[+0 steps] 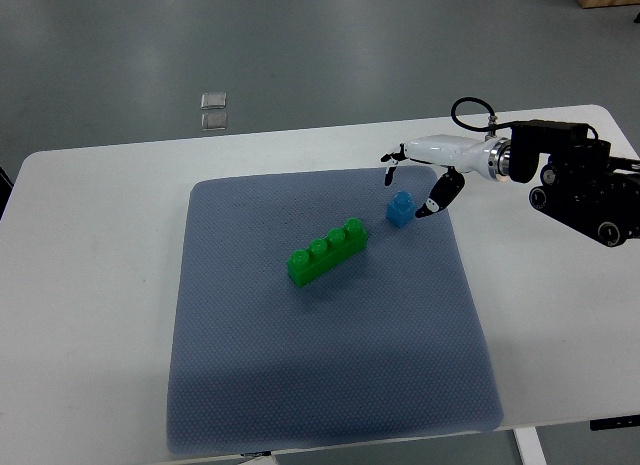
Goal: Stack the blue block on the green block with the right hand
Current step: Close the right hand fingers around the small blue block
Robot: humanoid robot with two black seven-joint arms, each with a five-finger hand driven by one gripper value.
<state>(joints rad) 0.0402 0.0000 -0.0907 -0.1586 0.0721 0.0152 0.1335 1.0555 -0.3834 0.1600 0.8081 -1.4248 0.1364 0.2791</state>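
Observation:
The small blue block fits the spacing of the green block's studs. The blue block should sit over a single stud when it is pushed down.
A long green block with several studs lies slanted near the middle of the grey-blue mat. A small blue block stands on the mat just to its upper right, apart from it. My right hand reaches in from the right edge and hovers over the blue block. Its fingers are spread, the thumb to the block's right and the other fingertips behind it. It holds nothing. The left arm does not show.
The mat lies on a white table. My right forearm and its black wrist housing stretch over the table's right side. Two small clear squares lie on the floor beyond the far edge.

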